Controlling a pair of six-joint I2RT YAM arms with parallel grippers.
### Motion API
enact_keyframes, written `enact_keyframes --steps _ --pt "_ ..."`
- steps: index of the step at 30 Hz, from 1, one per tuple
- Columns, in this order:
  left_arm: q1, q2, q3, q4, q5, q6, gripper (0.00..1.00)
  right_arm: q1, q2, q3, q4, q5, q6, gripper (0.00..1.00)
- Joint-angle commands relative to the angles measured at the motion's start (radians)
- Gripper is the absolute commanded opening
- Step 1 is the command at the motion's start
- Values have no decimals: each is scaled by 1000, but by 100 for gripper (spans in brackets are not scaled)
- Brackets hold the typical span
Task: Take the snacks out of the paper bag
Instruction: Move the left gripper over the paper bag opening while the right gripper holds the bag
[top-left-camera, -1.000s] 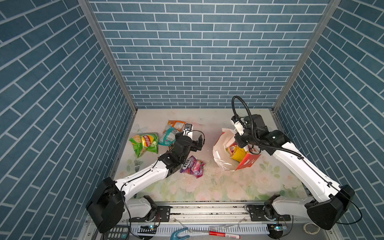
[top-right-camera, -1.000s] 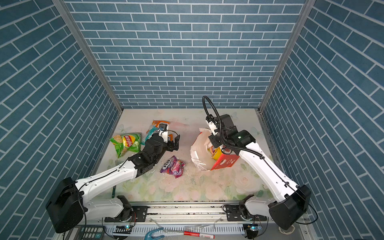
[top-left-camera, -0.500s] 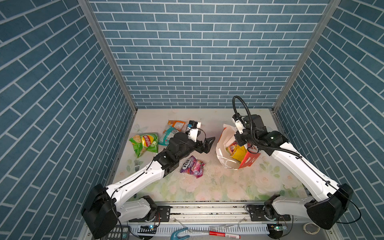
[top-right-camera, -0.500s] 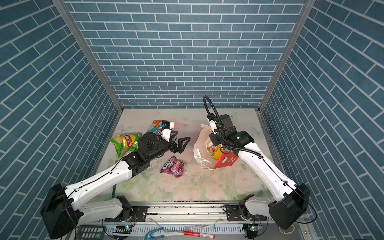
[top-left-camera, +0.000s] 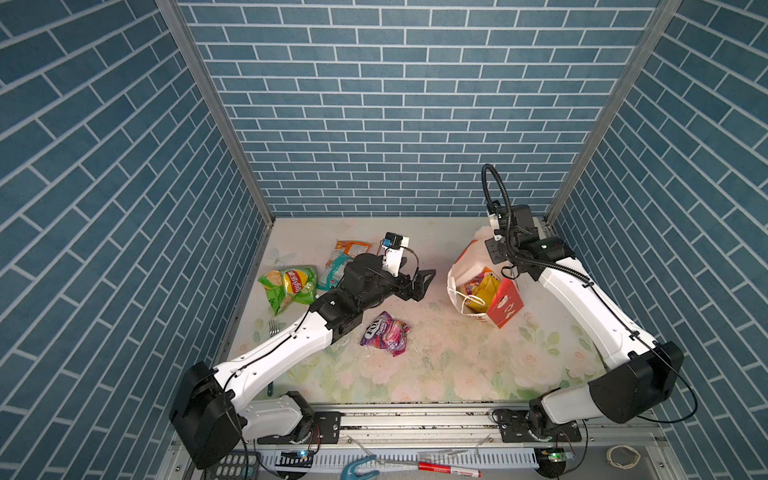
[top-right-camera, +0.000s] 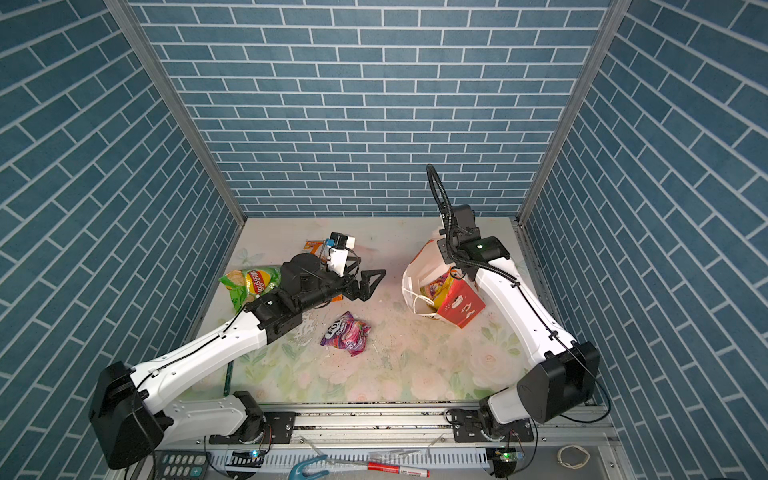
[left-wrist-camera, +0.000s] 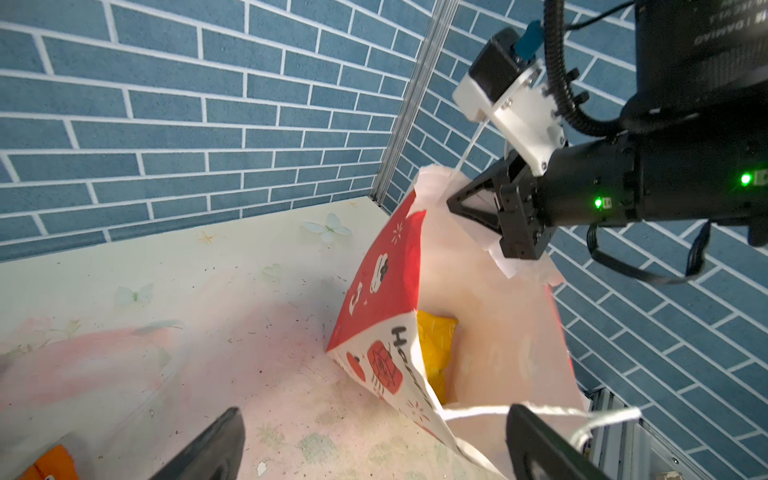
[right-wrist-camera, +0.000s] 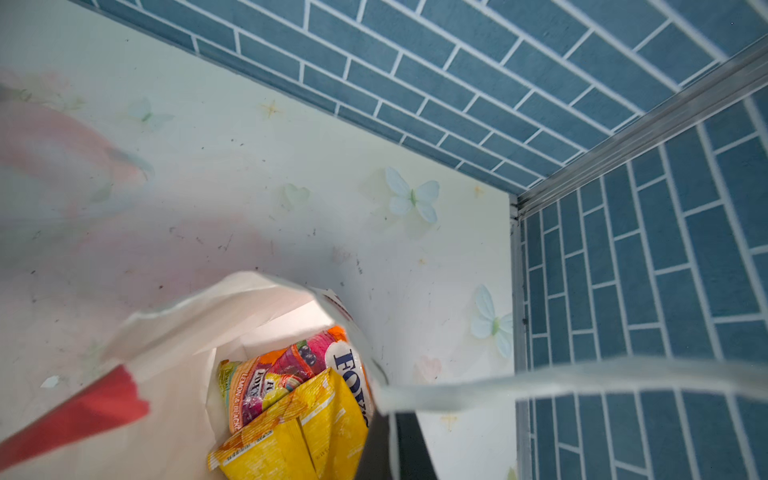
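Next, my right gripper moves the bag's opening (top-left-camera: 468, 281) toward my left gripper, because the yellow packet (top-left-camera: 485, 294) is deep inside the paper bag, away from my left gripper.
The paper bag (top-left-camera: 467, 266) (top-right-camera: 461, 305) stands tilted at the right of the table, mouth open toward the left arm. My right gripper (top-left-camera: 494, 259) (left-wrist-camera: 457, 203) (right-wrist-camera: 392, 440) is shut on its far rim. Inside lie a yellow packet (right-wrist-camera: 299, 432) (left-wrist-camera: 432, 345) and an orange FOX'S bag (right-wrist-camera: 282, 374). My left gripper (top-left-camera: 422, 284) (top-right-camera: 372, 284) (left-wrist-camera: 376, 415) hangs open and empty just left of the bag's mouth. On the table lie the green Lay's bag (top-left-camera: 291, 286), a teal-white packet (top-left-camera: 334, 270), an orange-white packet (top-left-camera: 351, 247) and a purple FOX'S bag (top-left-camera: 386, 332).
A fork (top-left-camera: 273, 326) lies by the left wall. Brick walls close the table (top-left-camera: 457, 365) on three sides, and the bag sits near the right one. A red marker (top-left-camera: 449, 471) and a blue hook (top-left-camera: 357, 471) lie on the front rail.
My left arm has swung right from the packets toward the bag, its gripper staying open. The right gripper has kept its hold and drawn the bag slightly right.
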Motion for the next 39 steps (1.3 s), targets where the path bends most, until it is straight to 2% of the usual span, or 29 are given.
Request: enact_keyframes --steps 1,6,11,16,27,33,39 --pt "-6 -22 16 -23 -19 15 99 3 38 108 60 37 -93 0" --pt "-9 -26 3 -9 -30 14 99 16 103 178 68 2 -101 0" --pt "-10 -5 -18 33 -36 13 99 102 105 35 186 -19 -181 0" --pt "-10 47 -15 56 -4 11 97 203 107 -96 295 -14 -174 0" --pt "-29 43 -146 235 -5 -58 88 303 57 -222 399 -83 -2 0" --pt "-68 95 -143 269 7 -69 86 309 13 -246 386 -96 99 0" --pt "-133 167 -119 325 4 -64 83 310 -6 -240 324 -88 117 1"
